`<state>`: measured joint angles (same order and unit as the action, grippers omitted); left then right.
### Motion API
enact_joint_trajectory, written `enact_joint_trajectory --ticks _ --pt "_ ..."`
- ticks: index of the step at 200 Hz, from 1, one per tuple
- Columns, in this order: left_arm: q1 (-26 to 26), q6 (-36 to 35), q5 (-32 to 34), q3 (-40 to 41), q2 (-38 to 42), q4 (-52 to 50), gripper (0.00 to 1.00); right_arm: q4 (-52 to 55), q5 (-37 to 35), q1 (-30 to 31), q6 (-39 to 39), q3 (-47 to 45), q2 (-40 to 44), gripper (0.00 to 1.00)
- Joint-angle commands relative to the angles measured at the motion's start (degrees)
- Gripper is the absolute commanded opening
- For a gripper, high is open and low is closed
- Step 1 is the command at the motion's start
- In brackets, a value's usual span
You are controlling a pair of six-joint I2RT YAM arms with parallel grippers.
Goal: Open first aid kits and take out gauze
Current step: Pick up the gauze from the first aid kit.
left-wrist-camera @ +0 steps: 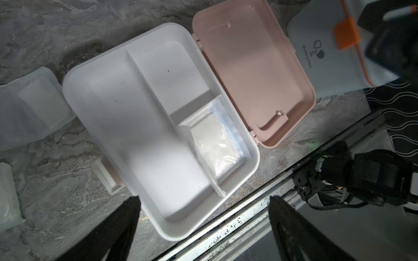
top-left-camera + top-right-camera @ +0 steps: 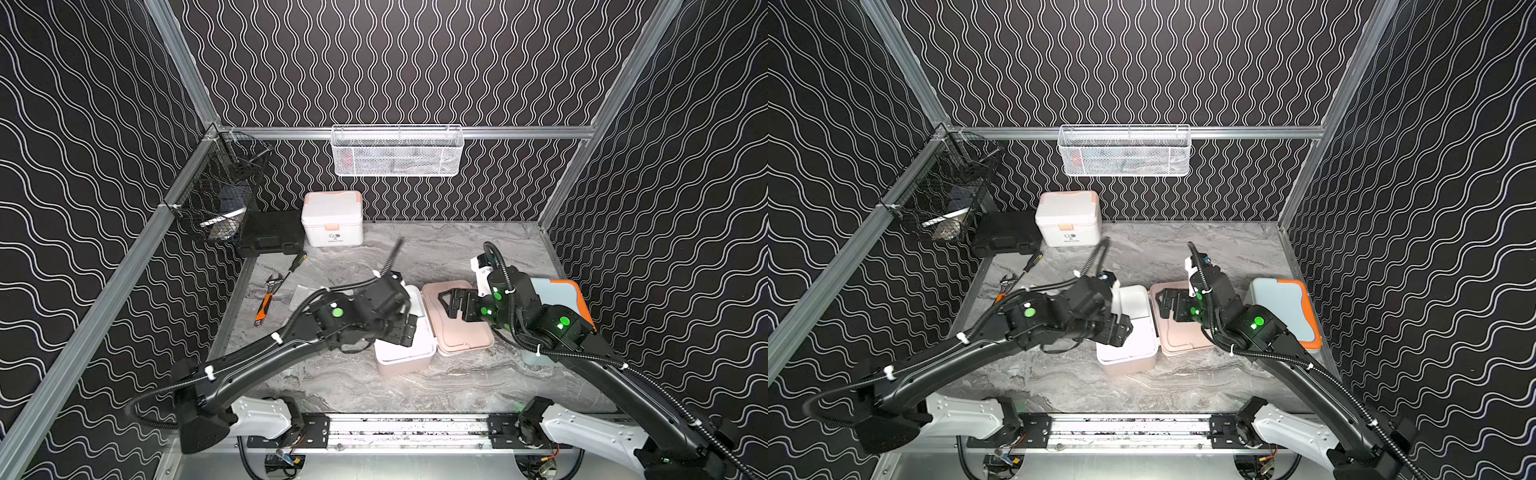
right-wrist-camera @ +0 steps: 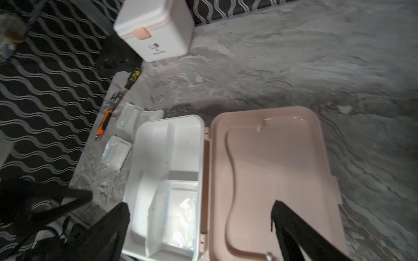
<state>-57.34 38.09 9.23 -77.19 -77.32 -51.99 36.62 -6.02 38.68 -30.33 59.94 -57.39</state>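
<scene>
The white base (image 2: pixel 397 353) will come up like a tray when I lift it, because the white base's rim sits over pink outer walls (image 2: pixel 404 367).
The pink first aid kit lies open at mid-table. Its white base (image 2: pixel 405 365) has the pink lid (image 2: pixel 463 332) folded flat to the right. One gauze packet (image 1: pixel 217 144) rests in a corner compartment of the base (image 1: pixel 108 106). More gauze packets lie on the table left of the kit (image 3: pixel 130 117) (image 3: pixel 115 153) (image 1: pixel 34 108). My left gripper (image 1: pixel 204 198) hovers open over the base's near end, holding nothing. My right gripper (image 3: pixel 199 204) hangs open above the pink lid. The light blue kit (image 2: pixel 552 291) lies far right, and the white kit (image 2: pixel 332 218) stands shut at the back.
A black hard case (image 2: pixel 272 232) sits left of the white kit. A screwdriver (image 2: pixel 297 264) and an orange-handled wrench (image 2: pixel 266 303) lie along the left edge. A black wire basket (image 2: pixel 216 199) and a white mesh basket (image 2: pixel 397 151) hang on the walls. The arms' rail (image 2: pixel 407 428) runs along the front.
</scene>
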Motion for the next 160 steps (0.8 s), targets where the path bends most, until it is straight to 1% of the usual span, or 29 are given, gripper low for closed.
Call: enact_joint_trajectory --ticks 1,8,21,38,49,68,94,109,136,160 --pt "-4.64 3.53 8.89 -3.3 -5.0 -4.6 0.86 1.15 4.74 -2.94 -2.37 -1.39 0.77 1.0" --pt "-5.94 3.88 9.61 -4.35 -7.1 -5.32 0.84 0.73 5.55 -3.24 -2.32 -1.93 1.18 1.0" --pt "-7.48 4.47 10.22 -5.58 -10.2 -5.77 0.75 -0.2 6.35 -3.34 -2.1 -2.82 2.06 1.0" --pt "-8.21 5.03 10.13 -6.05 -13.14 -5.41 0.64 -0.2 6.2 -3.51 -2.02 -3.43 2.89 1.0" --pt "-8.3 5.51 10.52 -6.2 -14.45 -5.69 0.6 0.1 6.19 -3.69 -1.81 -3.75 3.14 1.0" --pt "-8.31 6.18 11.62 -6.7 -15.98 -6.94 0.6 0.12 6.63 -4.02 -1.67 -4.71 3.97 1.0" --pt "-8.25 6.78 12.67 -6.7 -16.52 -7.86 0.71 -0.28 7.8 -4.48 -1.58 -5.95 4.6 1.0" --pt "-8.26 6.83 12.74 -6.35 -16.84 -7.87 0.74 -0.56 8.72 -4.66 -1.64 -6.33 4.39 1.0" --pt "-6.98 6.68 11.51 -4.92 -17.34 -6.96 0.66 -1.06 9.96 -4.75 -1.66 -6.68 4.17 1.0" --pt "-5.06 6.48 9.33 -2.57 -16.34 -4.35 0.55 -0.94 11.06 -4.75 -1.45 -6.68 3.87 1.0"
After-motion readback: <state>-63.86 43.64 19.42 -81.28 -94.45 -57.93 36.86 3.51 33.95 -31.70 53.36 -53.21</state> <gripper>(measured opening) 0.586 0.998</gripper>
